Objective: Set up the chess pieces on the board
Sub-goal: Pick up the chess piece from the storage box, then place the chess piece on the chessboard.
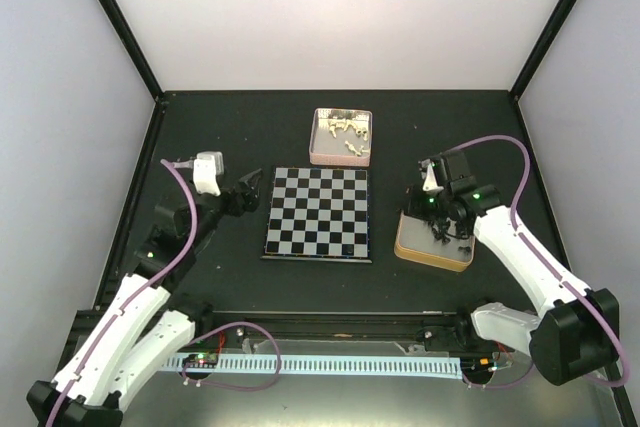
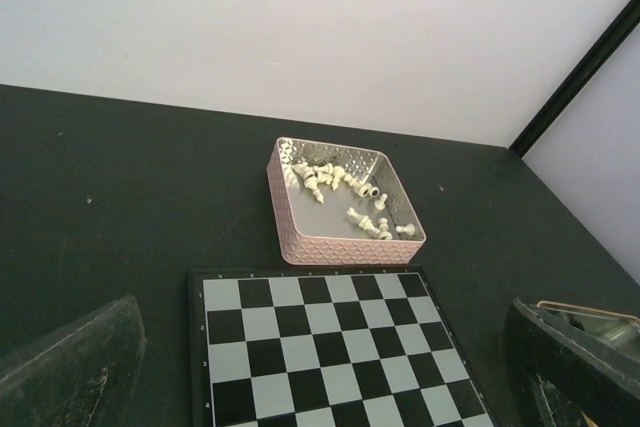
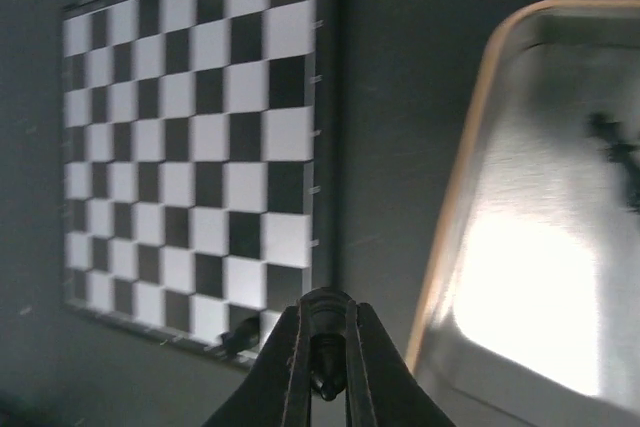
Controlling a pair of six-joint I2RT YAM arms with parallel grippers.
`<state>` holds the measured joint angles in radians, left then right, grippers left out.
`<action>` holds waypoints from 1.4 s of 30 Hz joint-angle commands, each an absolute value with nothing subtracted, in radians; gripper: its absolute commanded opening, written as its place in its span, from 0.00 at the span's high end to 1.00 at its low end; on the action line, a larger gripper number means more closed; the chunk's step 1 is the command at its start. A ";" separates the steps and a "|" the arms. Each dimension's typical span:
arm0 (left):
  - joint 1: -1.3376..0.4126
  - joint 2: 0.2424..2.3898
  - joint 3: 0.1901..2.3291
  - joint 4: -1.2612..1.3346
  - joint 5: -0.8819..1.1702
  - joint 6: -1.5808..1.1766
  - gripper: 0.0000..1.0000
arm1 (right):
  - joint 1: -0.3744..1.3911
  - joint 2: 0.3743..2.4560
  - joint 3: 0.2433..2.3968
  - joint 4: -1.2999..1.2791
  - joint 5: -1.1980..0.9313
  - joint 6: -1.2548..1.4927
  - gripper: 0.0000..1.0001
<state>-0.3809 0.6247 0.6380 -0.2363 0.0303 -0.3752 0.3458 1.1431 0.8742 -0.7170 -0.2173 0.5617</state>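
Note:
The held piece (image 3: 327, 307) is base down and the white square (image 1: 335, 249) past the standing black piece is open, so my right gripper should go there next and let go there.
The board (image 1: 318, 212) lies flat in the middle of the table, and in the right wrist view it fills the left side as the board (image 3: 190, 147). One black piece (image 3: 240, 335) stands on the dark square next to its near right corner square. My right gripper (image 3: 325, 372) is shut on a black chess piece (image 3: 326, 342), hanging over the table between the board and the tan tin (image 3: 455, 207). From above, my right gripper (image 1: 430, 209) is over that tin's left end. My left gripper (image 2: 322, 347) is open and holds nothing, at the board's left side. White pieces (image 2: 345, 197) lie in the pink tin (image 2: 300, 237).
The pink tin (image 1: 341, 137) stands just beyond the board's far edge. The tan tin (image 1: 433, 245) holds more black pieces (image 1: 447, 235) right of the board. Black frame posts and white walls close in the table.

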 commanded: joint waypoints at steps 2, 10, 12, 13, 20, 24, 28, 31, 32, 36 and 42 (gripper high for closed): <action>-0.382 0.647 0.687 -0.185 0.025 -0.347 0.01 | 0.387 1.143 0.848 -0.585 -0.494 0.629 0.99; -0.382 0.660 0.692 -0.224 0.028 -0.385 0.01 | 0.512 1.137 0.781 -0.458 -0.543 0.729 0.99; -0.382 0.666 0.688 -0.249 0.021 -0.415 0.01 | 0.581 1.143 0.796 -0.486 -0.433 0.702 0.99; -0.382 0.670 0.687 -0.258 0.020 -0.427 0.01 | 0.619 1.147 0.804 -0.499 -0.373 0.700 0.99; -0.379 0.694 0.723 -0.321 0.000 -0.444 0.01 | 0.781 1.271 0.892 -0.558 -0.060 0.722 0.99; -0.379 0.694 0.724 -0.329 -0.040 -0.438 0.01 | 0.909 1.378 0.959 -0.579 0.086 0.737 0.99; -0.374 0.697 0.717 -0.324 -0.069 -0.449 0.01 | 0.990 1.515 1.066 -0.663 0.181 0.740 0.99; -0.369 0.701 0.724 -0.336 -0.069 -0.453 0.01 | 1.027 1.585 1.110 -0.708 0.223 0.752 0.99; -0.368 0.699 0.726 -0.342 -0.070 -0.455 0.01 | 1.038 1.603 1.120 -0.716 0.236 0.757 0.99; -0.359 0.677 0.711 -0.343 -0.091 -0.475 0.01 | 1.059 1.677 1.156 -0.742 0.237 0.768 0.99; -0.333 0.651 0.704 -0.337 -0.086 -0.485 0.01 | 1.063 1.760 1.214 -0.772 0.220 0.761 0.99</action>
